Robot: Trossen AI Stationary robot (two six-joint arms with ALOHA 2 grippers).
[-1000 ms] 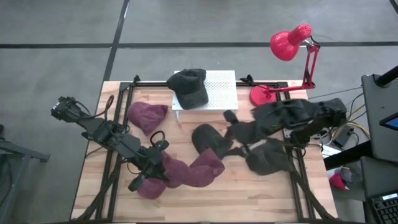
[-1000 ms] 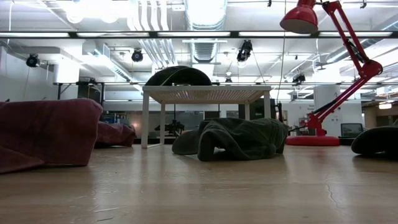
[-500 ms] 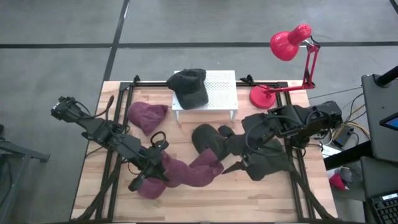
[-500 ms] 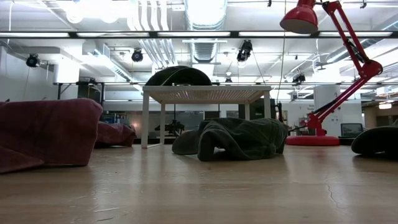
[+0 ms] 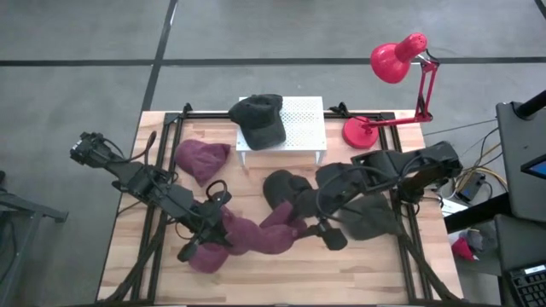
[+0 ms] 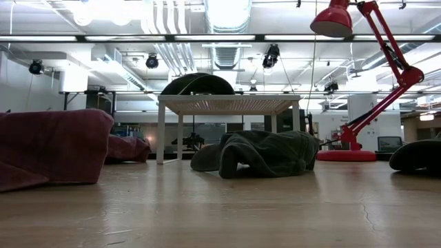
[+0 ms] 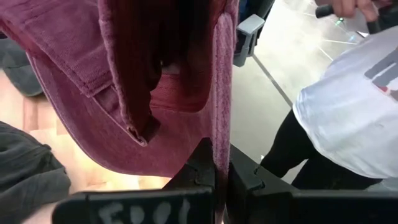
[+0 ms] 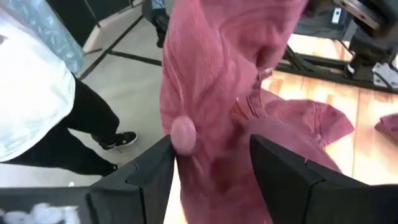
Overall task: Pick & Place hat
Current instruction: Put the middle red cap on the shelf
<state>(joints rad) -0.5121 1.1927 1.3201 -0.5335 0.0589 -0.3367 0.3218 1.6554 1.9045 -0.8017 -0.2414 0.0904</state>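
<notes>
Next, I close my right gripper on the maroon hat's top [image 5: 281, 229] before my left gripper lets go of the hat's rim, because the stand's free half [image 5: 304, 124] is on my right gripper's side.
My left gripper [image 5: 223, 228] is shut on a maroon hat [image 5: 260, 239] over the table's near middle. The hat fills the left wrist view [image 7: 124, 93], open side toward the camera. My right gripper [image 5: 311, 228] has reached in from the right and is open. Its fingers stand on either side of the hat's crown [image 8: 211, 74], and the crown's top button [image 8: 183, 134] is beside one finger. More maroon cloth [image 5: 205, 256] lies on the table below my left gripper. No gripper shows in the low view. My left gripper pinches the maroon hat's rim edge [image 7: 219, 149] between its two fingers, coming from the table's left and slanting a little down. The hat stretches away from the fingers toward my right gripper, held above the table. Whether my right gripper touches the crown, I cannot tell.
A white stand [image 5: 307, 119] at the far middle carries a dark hat [image 5: 260, 119]. Another maroon hat [image 5: 202, 160] and two dark hats [image 5: 286, 189] [image 5: 371, 220] lie on the table. A red lamp [image 5: 397, 60] stands far right. A person [image 7: 348, 118] stands at the table's near side.
My right gripper has swung from over the dark hats at the right toward the table's near left and come down, ending at the maroon hat that my left gripper holds. The hat has stayed where it was.
</notes>
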